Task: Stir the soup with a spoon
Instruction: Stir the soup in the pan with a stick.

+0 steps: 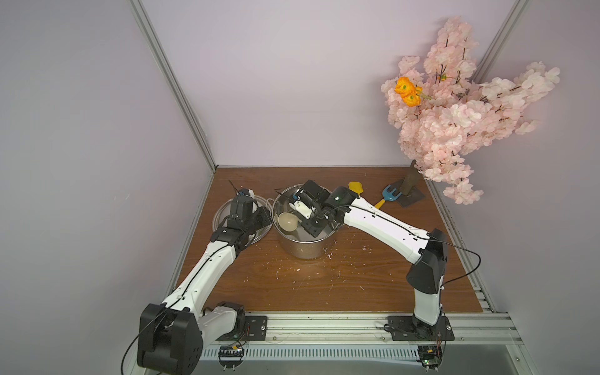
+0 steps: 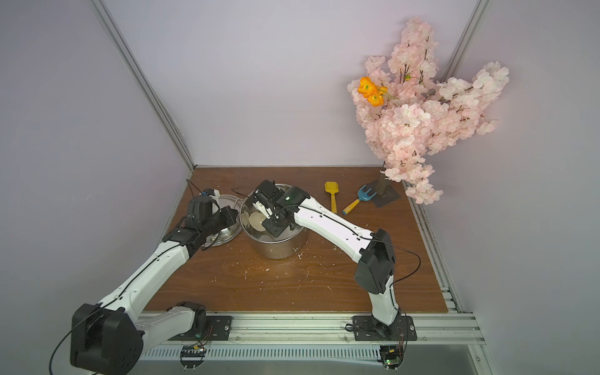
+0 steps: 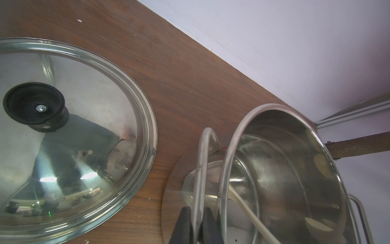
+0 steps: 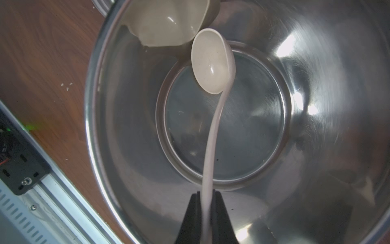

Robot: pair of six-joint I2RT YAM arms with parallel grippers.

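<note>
The spoon's bowl (image 1: 288, 221) is near the pot's side next to my left gripper, so next my right gripper sweeps the spoon back toward the pot's middle (image 4: 239, 117).
A steel pot (image 1: 305, 250) (image 2: 279, 249) stands at the middle of the wooden table. My right gripper (image 4: 207, 195) reaches down into it and is shut on the slim handle of the cream spoon (image 4: 211, 63). The spoon's round bowl hangs inside the pot near its left wall (image 1: 287, 221) (image 2: 258, 222) and is mirrored in the steel. My left gripper (image 3: 197, 211) is shut on the pot's wire side handle (image 3: 200, 169), at the pot's left side (image 1: 268, 217). I cannot make out the soup; the pot's shiny bottom (image 4: 228, 118) shows.
The pot's steel lid (image 3: 95, 105) (image 2: 224, 234) lies flat left of the pot, partly under my left arm. A yellow toy shovel (image 2: 331, 191) and a blue rake (image 2: 365, 193) lie behind my right arm. A pink blossom tree (image 1: 454, 123) stands back right. Walls close the left and back.
</note>
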